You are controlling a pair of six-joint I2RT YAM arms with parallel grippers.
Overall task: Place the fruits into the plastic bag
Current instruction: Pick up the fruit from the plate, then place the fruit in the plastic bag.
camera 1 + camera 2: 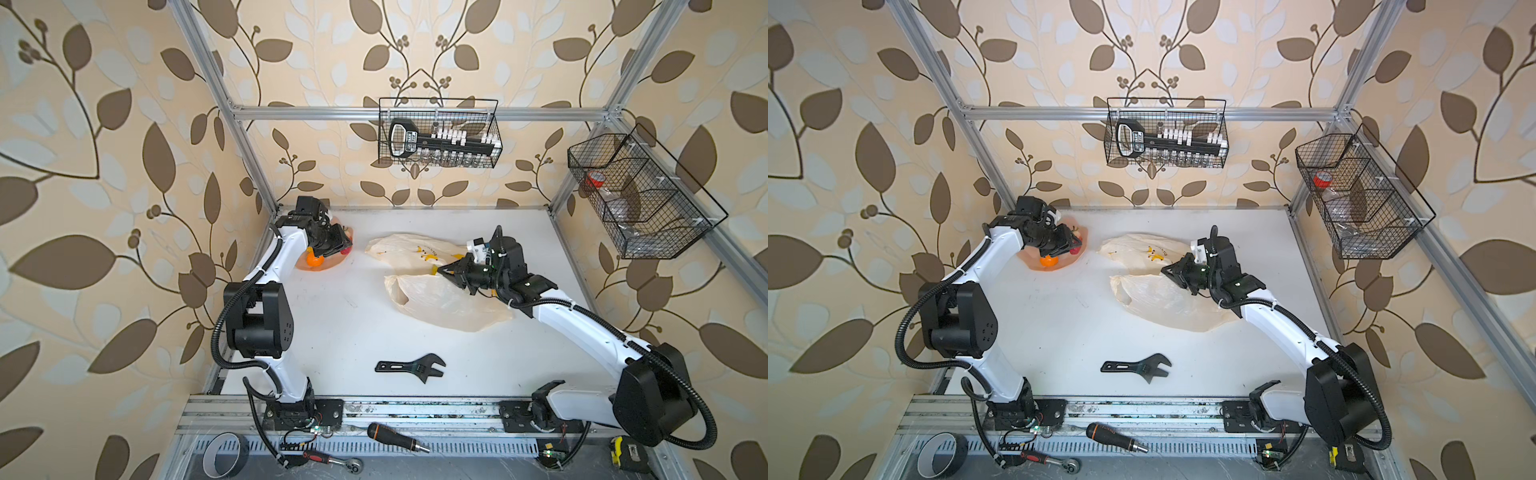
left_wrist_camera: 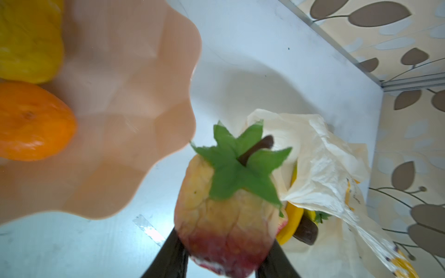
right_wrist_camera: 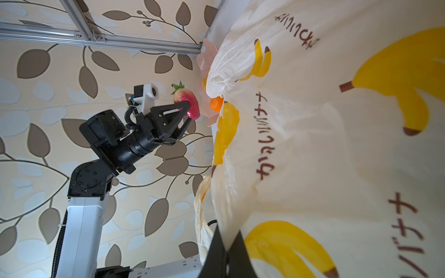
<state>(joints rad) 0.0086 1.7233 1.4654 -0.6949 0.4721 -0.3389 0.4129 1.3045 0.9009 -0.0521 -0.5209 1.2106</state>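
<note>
I should keep carrying the strawberry in my left gripper into the bag until it is next to the banana [image 2: 290, 225], as the plastic bag's opening [image 1: 409, 268] is open toward the strawberry.
My left gripper [image 2: 224, 252] is shut on a red strawberry [image 2: 224, 216] with a green leafy cap, held just off the rim of the pink dish [image 2: 125, 96]. In both top views the strawberry [image 1: 345, 251] [image 1: 1074, 250] shows at the dish's right side. An orange tangerine [image 2: 31, 122] and a yellow lemon [image 2: 26, 41] lie in the dish. The cream plastic bag [image 1: 440, 303] with banana prints lies mid-table. My right gripper [image 3: 226, 243] is shut on a fold of it near its mouth. A yellow banana [image 2: 292, 223] and a dark brown fruit [image 2: 307, 232] show inside the bag.
A black adjustable wrench [image 1: 415, 366] lies on the table in front of the bag. Wire baskets hang on the back rail [image 1: 440, 133] and the right rail [image 1: 636, 195]. A screwdriver [image 1: 397, 436], a ratchet [image 1: 332, 459] and a tape roll [image 1: 224, 453] lie along the front ledge.
</note>
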